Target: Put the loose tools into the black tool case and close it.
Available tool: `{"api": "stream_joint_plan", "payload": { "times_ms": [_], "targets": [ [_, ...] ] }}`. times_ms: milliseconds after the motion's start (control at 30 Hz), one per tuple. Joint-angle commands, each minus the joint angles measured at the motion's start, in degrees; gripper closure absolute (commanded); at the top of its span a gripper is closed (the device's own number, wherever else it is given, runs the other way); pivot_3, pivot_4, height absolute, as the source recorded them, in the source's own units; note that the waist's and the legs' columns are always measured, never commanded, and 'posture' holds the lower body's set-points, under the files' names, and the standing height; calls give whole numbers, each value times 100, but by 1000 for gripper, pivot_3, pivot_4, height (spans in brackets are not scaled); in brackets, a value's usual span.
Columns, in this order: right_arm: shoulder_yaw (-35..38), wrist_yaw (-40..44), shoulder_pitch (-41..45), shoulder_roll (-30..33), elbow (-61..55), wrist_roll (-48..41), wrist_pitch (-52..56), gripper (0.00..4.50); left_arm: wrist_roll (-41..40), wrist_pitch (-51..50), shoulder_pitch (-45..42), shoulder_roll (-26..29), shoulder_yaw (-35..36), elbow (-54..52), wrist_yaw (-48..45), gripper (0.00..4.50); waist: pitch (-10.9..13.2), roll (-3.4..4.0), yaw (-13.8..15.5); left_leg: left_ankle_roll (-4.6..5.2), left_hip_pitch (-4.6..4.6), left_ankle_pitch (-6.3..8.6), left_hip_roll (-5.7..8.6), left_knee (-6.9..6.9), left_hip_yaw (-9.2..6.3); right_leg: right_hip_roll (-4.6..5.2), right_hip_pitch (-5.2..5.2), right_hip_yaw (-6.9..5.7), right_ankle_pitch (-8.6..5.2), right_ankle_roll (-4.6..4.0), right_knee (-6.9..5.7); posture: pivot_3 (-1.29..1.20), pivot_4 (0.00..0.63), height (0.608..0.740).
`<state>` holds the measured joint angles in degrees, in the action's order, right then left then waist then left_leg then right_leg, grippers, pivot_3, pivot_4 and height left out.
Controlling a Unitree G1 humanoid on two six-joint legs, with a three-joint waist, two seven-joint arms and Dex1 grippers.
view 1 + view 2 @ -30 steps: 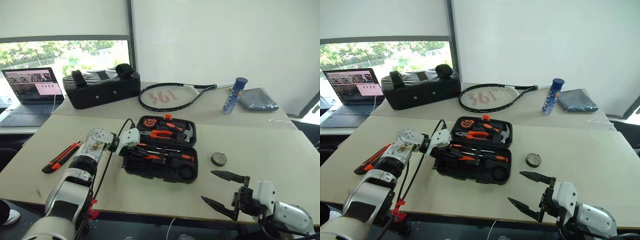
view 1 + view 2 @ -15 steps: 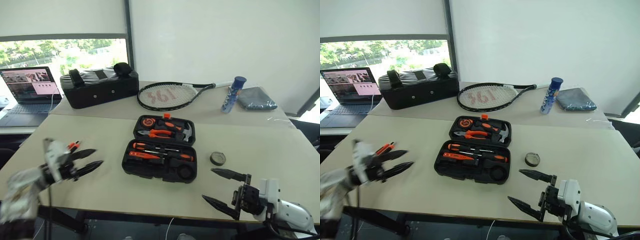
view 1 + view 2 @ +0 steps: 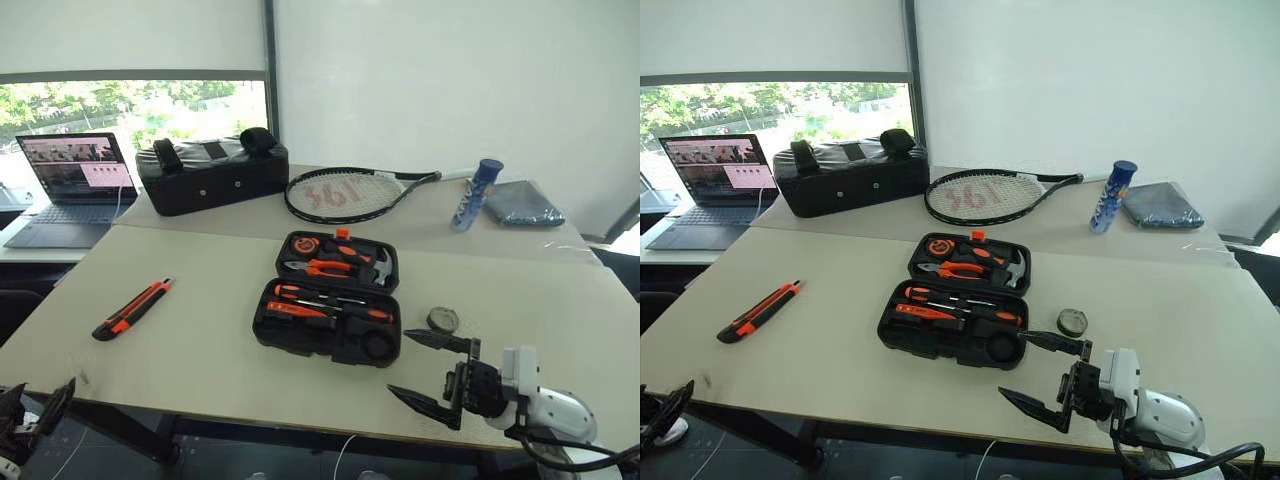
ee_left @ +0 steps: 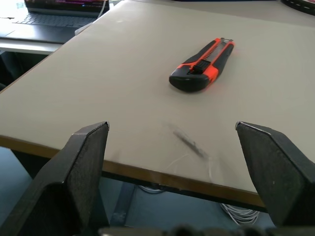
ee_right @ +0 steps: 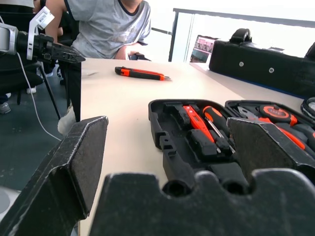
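My open left gripper should keep reaching forward to the utility knife, which lies free with its butt end [image 3: 104, 331] toward that gripper, until the fingers are on either side of its middle [image 3: 134, 309].
The black tool case [image 3: 330, 312] lies open mid-table, with pliers and a hammer in its far half and orange-handled screwdrivers [image 3: 325, 300] in its near half. An orange-and-black utility knife [image 3: 132, 308] lies loose on the table's left side, and the left wrist view has it [image 4: 203, 65] ahead of my open left gripper [image 4: 171, 127]. That gripper [image 3: 35, 405] hangs off the table's near left corner. A small dark tape roll [image 3: 442, 320] sits right of the case. My right gripper [image 3: 430, 370] is open just before the roll, pointing at the case [image 5: 197, 137].
On the far table stand a black padded bag [image 3: 212, 178], a tennis racket [image 3: 350, 193], a blue bottle [image 3: 475, 193] and a folded grey cloth [image 3: 522, 203], with a laptop [image 3: 70, 180] on a separate white table to the left. A person in a grey shirt [image 5: 108, 24] sits beyond the table's left end.
My left gripper has left the case, swung left and back past the table's near edge, and opened. My right gripper has edged slightly toward the case. The camera shifted a little.
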<state>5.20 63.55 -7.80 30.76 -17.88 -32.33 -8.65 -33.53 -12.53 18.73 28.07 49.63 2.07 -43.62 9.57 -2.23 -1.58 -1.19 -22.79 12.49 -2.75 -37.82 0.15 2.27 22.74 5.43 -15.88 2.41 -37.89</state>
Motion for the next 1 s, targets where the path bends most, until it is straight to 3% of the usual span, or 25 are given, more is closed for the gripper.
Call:
{"api": "stream_joint_plan", "payload": {
  "times_ms": [33,233,333,500,700,800,967,1000],
  "targets": [
    [109,-44,24,12,-106,-55,-53,0,-105,-353,-540,727,-341,186,-189,72,-4,-7,20,0,-1,0,-1,0,-1,-4,4,-3,-1,-2,-2,0,150,740],
    [142,-165,-109,42,-204,59,-65,0,445,-765,-2098,2021,-1438,1583,-508,72,-8,-12,31,0,-6,0,-2,3,1,-10,13,-2,-2,-6,-3,0,150,740],
    [151,-239,-179,49,-246,128,-92,0,813,-860,-2839,2407,-2132,2293,-784,72,-7,-11,15,0,-14,0,0,6,2,-10,24,-1,0,-9,-6,0,150,740],
    [110,-316,-273,48,-329,230,-123,0,1447,-614,-3993,2586,-3026,3561,-1073,72,-7,-11,-53,-1,-28,0,-1,10,2,-14,38,-2,15,-35,-11,0,150,740],
    [155,-399,-389,64,-433,269,-97,0,1835,-544,-4586,2694,-3410,4456,-1215,72,-7,-12,-92,0,-35,0,-1,9,-2,-19,42,-2,13,-32,-12,0,150,740],
    [173,-428,-453,86,-456,268,-97,0,1894,-511,-4682,2716,-3477,4718,-1373,799,-7,-11,-97,0,-34,0,-1,9,-2,-18,42,-2,13,-31,-13,0,150,740],
    [179,-451,-445,116,-446,260,-66,0,1858,-361,-4743,2668,-3492,4887,-1676,2540,-7,-11,-75,0,-32,0,-1,8,-1,-18,39,-2,7,-20,-15,0,150,740],
    [184,-448,-427,125,-431,254,-58,0,1835,-314,-4743,2649,-3477,4868,-1733,2711,-7,-11,-70,0,-32,0,-1,7,-1,-18,39,-1,7,-20,-15,0,150,740]
  ]
}}
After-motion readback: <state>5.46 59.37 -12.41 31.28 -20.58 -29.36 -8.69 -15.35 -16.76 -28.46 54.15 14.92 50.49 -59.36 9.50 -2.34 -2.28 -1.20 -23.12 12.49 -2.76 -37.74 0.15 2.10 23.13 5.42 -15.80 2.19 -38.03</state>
